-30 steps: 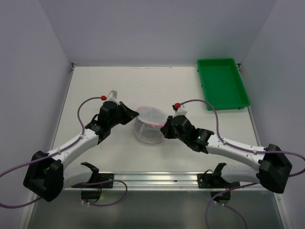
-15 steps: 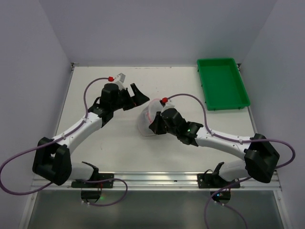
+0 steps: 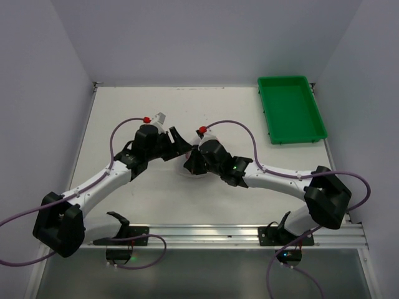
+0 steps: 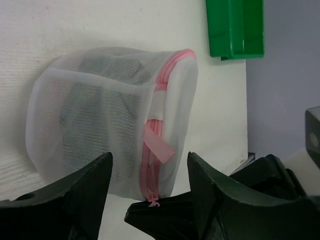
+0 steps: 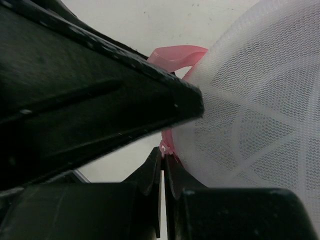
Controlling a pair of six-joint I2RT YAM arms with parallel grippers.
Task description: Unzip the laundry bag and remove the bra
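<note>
I should close my left gripper on the pink rim right where it is, because its open fingers are already on either side of the rim, close to the zip pull point(image 4: 152, 200) in my right gripper.
The laundry bag point(image 4: 115, 115) lies on its side, white mesh with a pink zip rim point(image 4: 156, 115) and a pink tab point(image 4: 161, 148). The bra shows only as a dark shape point(image 4: 92, 120) through the mesh. My left gripper point(image 4: 150, 172) is open, its fingers point(image 4: 85, 195) either side of the bag's near edge, touching nothing. My right gripper point(image 5: 164, 155) is shut on the pink zip pull point(image 5: 165, 146) at the rim's lower end. From above, both grippers point(image 3: 179, 146) point(image 3: 190, 161) meet over the bag point(image 3: 186, 169), which is mostly hidden.
A green rectangular tray point(image 3: 291, 109) sits at the back right corner of the table, also seen at the top of the left wrist view as the tray point(image 4: 235, 27). White walls enclose the table on three sides.
The left gripper let go, swung away toward the back and came back open beside the bag. The right arm carried the bag by its zip pull leftward and farther back.
</note>
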